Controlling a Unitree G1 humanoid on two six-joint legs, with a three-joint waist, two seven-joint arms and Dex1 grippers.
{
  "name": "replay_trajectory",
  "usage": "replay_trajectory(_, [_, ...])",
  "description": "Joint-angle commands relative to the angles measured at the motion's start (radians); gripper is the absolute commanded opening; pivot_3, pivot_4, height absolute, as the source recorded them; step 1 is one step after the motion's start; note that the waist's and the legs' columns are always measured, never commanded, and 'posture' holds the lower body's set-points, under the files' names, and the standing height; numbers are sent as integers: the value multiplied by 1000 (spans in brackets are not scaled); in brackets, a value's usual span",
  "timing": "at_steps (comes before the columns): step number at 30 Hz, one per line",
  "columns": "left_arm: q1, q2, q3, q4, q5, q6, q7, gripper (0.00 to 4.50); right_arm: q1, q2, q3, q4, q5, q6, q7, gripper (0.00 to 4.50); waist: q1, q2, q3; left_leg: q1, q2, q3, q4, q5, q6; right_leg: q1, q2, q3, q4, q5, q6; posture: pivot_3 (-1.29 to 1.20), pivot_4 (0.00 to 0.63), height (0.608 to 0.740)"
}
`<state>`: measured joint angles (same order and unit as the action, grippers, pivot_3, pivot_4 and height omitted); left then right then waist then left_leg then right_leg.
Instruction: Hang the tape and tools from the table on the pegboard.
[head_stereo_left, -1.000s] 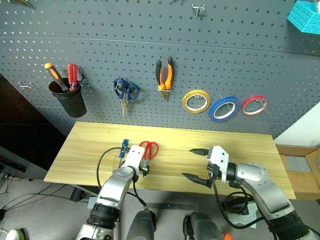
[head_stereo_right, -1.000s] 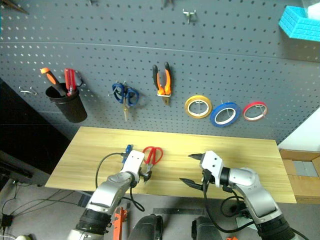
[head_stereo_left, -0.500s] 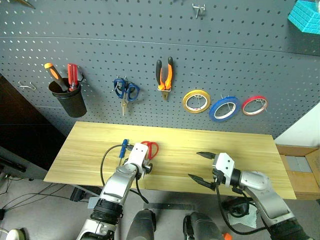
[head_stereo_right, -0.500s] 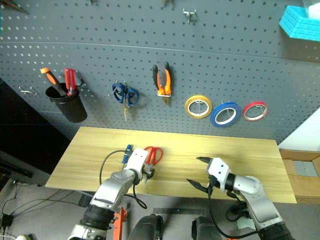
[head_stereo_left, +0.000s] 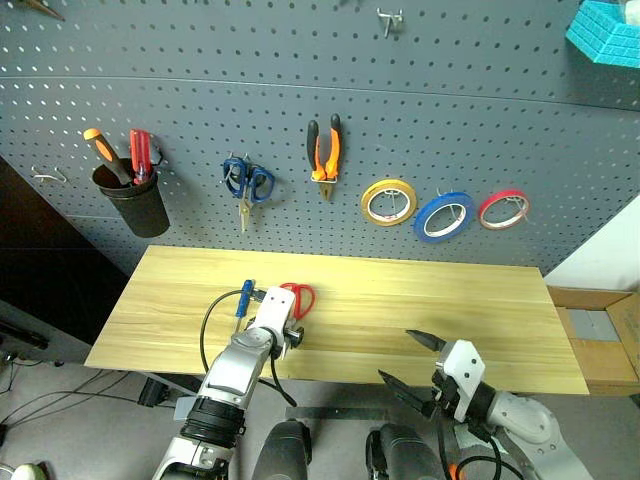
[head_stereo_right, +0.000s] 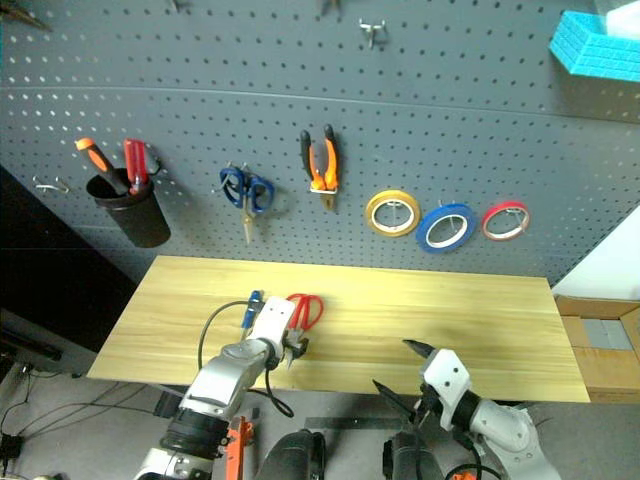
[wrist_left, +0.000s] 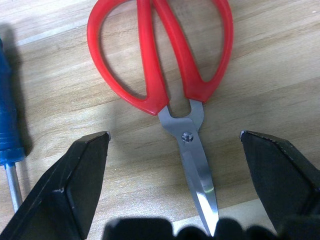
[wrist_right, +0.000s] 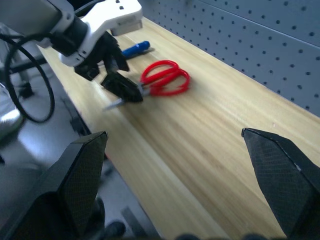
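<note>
The red-handled scissors (head_stereo_left: 301, 298) will hang in front by their loops when I carry them up, because hook tips (head_stereo_left: 246, 156) stick out past the blue-handled scissors.
The red-handled scissors (head_stereo_left: 298, 297) lie on the light wood table (head_stereo_left: 460, 300), handles toward the pegboard (head_stereo_left: 500, 110). My left gripper (wrist_left: 174, 135) hovers open right over their blades, one finger on each side of the pivot. The blue-handled screwdriver (head_stereo_left: 244, 296) lies just left of the scissors. On the pegboard hang the blue tape (head_stereo_left: 445, 215) and the orange-and-black pliers (head_stereo_left: 326, 150). My right gripper (head_stereo_left: 398, 357) is open and empty at the table's near edge, right of centre.
A yellow roll (head_stereo_left: 389, 201) and a red roll (head_stereo_left: 503, 209) flank the blue tape. Blue-handled scissors (head_stereo_left: 247, 182) and a black cup (head_stereo_left: 132, 205) with orange and red screwdrivers hang at the left. A teal basket (head_stereo_left: 605, 25) sits top right.
My right gripper has pulled back from over the table toward its near edge and sunk lower, still open. The left gripper has stayed over the scissors.
</note>
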<state>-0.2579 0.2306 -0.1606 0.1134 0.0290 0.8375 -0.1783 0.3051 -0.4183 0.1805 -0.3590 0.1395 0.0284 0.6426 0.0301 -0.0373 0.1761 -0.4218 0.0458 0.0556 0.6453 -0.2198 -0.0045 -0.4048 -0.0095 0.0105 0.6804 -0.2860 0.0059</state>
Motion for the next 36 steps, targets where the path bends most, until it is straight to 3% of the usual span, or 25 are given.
replay_trajectory(1, [-10,-2,4,-22,9,-13,1,4500,-1,-4,-1,10,6,-59,13,4454,-2,0,0,0,0,0,0,0,0,0,0,0,0,0,0,90,164,740])
replay_trajectory(11, [-10,-16,14,-14,0,5,4,4500,-64,-10,-3,51,10,-89,42,4454,-3,-1,-1,0,0,0,0,0,0,0,0,0,0,0,0,92,153,740])
replay_trajectory(12, [-9,-18,14,-14,0,6,4,4324,-69,-8,-2,50,12,-85,42,4484,-3,-1,-1,0,0,0,0,0,0,0,0,0,0,0,0,93,153,740])
replay_trajectory(14, [-6,-22,16,-17,1,12,6,3904,-74,-7,-1,47,12,-84,41,4500,-3,-1,-1,0,0,0,0,0,0,0,0,0,0,1,-1,93,153,740])
replay_trajectory(25, [20,-30,25,-30,6,29,20,108,-96,-6,-18,45,26,-73,37,4500,-4,-1,-2,1,0,0,0,0,0,0,0,0,1,1,-2,87,146,740])
replay_trajectory(29, [22,-31,27,-50,8,34,25,108,-86,-10,-25,44,27,-77,35,4500,-4,-1,-2,1,0,0,0,0,0,1,0,0,1,1,-2,89,147,740])
replay_trajectory(32, [19,-29,29,-63,16,31,38,732,-87,-8,-26,43,25,-76,30,4500,-4,-1,-2,1,0,0,0,0,0,1,0,0,1,1,-2,92,150,740])
replay_trajectory(36, [7,-27,24,-58,26,20,47,2045,-94,-4,-25,47,23,-74,23,4500,-4,-1,-2,1,0,0,0,0,0,1,0,0,1,1,-2,94,151,740])
